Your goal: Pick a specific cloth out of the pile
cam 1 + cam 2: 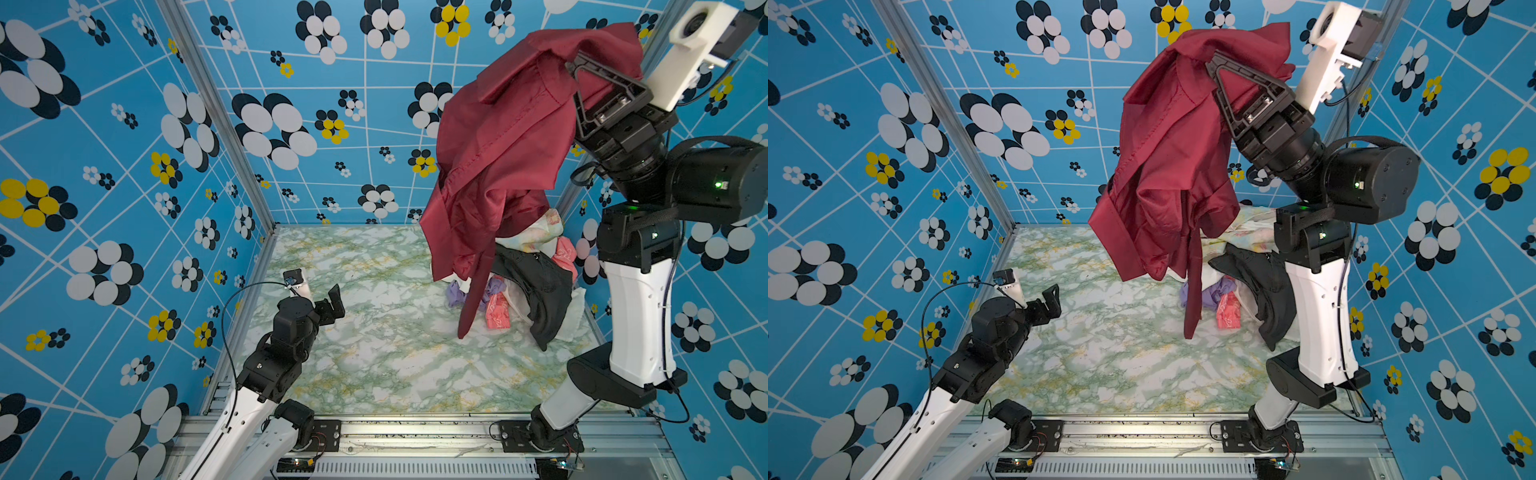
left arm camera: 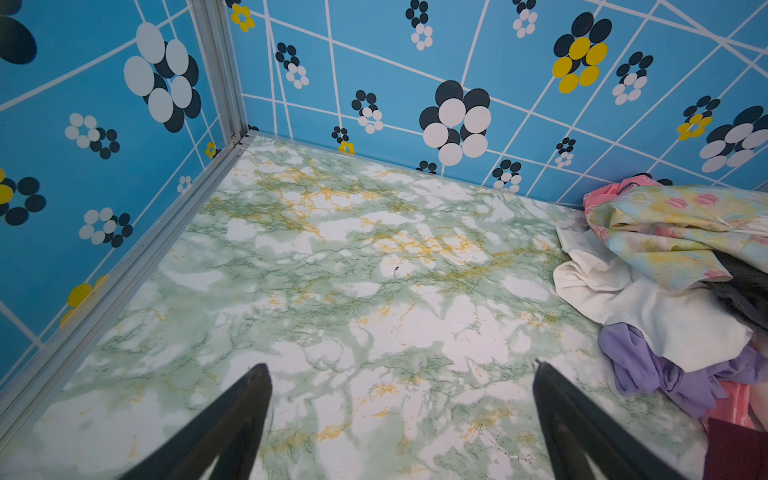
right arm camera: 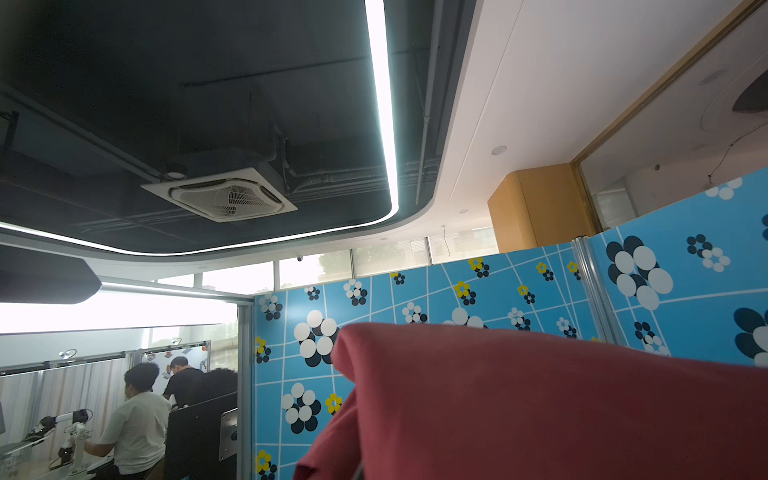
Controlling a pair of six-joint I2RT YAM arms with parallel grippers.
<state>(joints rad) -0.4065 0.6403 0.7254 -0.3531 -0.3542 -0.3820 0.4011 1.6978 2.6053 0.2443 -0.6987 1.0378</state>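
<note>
The maroon cloth's lower end point(image 1: 1192, 315) hangs free of the pile, so the robot's right gripper keeps carrying the cloth to the open tabletop point(image 1: 1097, 297) until it lies there.
The cloth point(image 1: 498, 145) point(image 1: 1167, 166), a large plain maroon garment, hangs high above the table's back right. It is draped over my right gripper point(image 1: 572, 66) point(image 1: 1212, 64), which is shut on it with the fingertips buried in the fabric. In the right wrist view the cloth point(image 3: 540, 415) covers the jaws. A narrow maroon strip point(image 1: 469, 307) dangles down in front of the pile point(image 1: 536, 274) point(image 1: 1254, 270) point(image 2: 665, 291) of floral, black, white, lilac and pink pieces. My left gripper point(image 1: 332, 301) point(image 1: 1050, 297) point(image 2: 401, 370) stands open and empty at the left, low over the table.
The green marble tabletop point(image 1: 374, 353) stretches between the arms. Blue flowered walls close the left, back and right, with aluminium posts point(image 1: 232, 137) at the corners. A metal rail point(image 1: 415, 432) runs along the front edge. The right arm's white link point(image 1: 636, 316) stands beside the pile.
</note>
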